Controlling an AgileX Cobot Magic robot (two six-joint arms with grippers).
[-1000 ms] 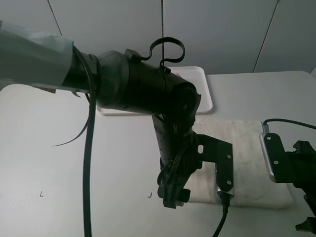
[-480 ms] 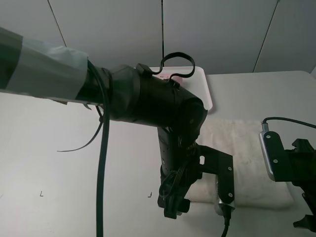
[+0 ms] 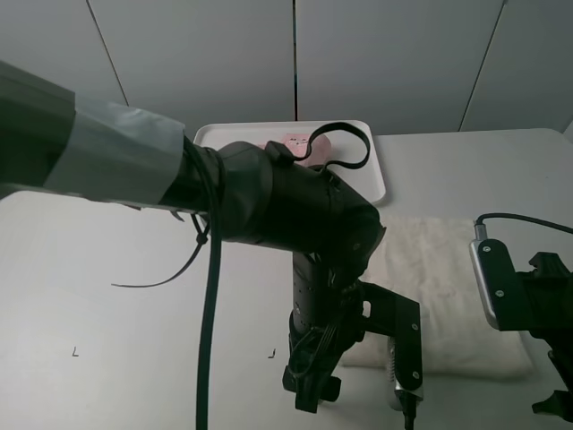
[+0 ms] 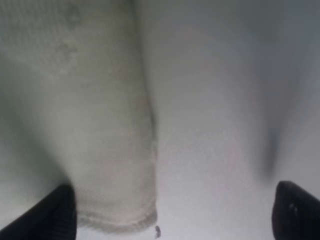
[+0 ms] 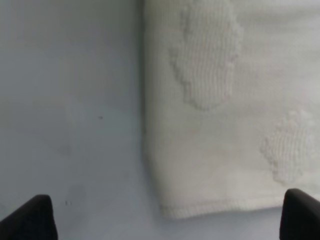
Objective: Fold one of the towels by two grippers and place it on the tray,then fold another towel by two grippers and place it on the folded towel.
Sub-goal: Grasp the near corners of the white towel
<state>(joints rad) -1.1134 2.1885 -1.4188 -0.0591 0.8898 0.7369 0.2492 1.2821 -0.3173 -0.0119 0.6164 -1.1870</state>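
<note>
The near half (image 3: pixel 461 337) will fold over and come to rest flat when the robot carries that half's corners back, because the white towel's near edge (image 3: pixel 474 373) lies limp and loose.
A white towel (image 3: pixel 443 291) lies flat on the table, right of centre. A white tray (image 3: pixel 363 166) stands behind it with a pink folded towel (image 3: pixel 295 141) on it, partly hidden by my left arm. My left gripper (image 3: pixel 311 387) hangs at the white towel's near left corner. In the left wrist view it (image 4: pixel 175 210) is open, with the towel's corner (image 4: pixel 105 130) between the fingertips and nearer one of them. My right gripper (image 3: pixel 553 405) is at the towel's near right corner. In the right wrist view it (image 5: pixel 165 220) is open above the towel's corner (image 5: pixel 225 115).
The left arm (image 3: pixel 251 202) with its loose cables crosses the middle of the exterior view and hides part of the tray and table. The table's near edge lies out of view. Bare table (image 3: pixel 107 296) stretches to the left.
My left arm has shifted towards the near edge and to the right, uncovering more of the tray and the pink towel. The left gripper sits slightly lower in view. The right arm has barely moved.
</note>
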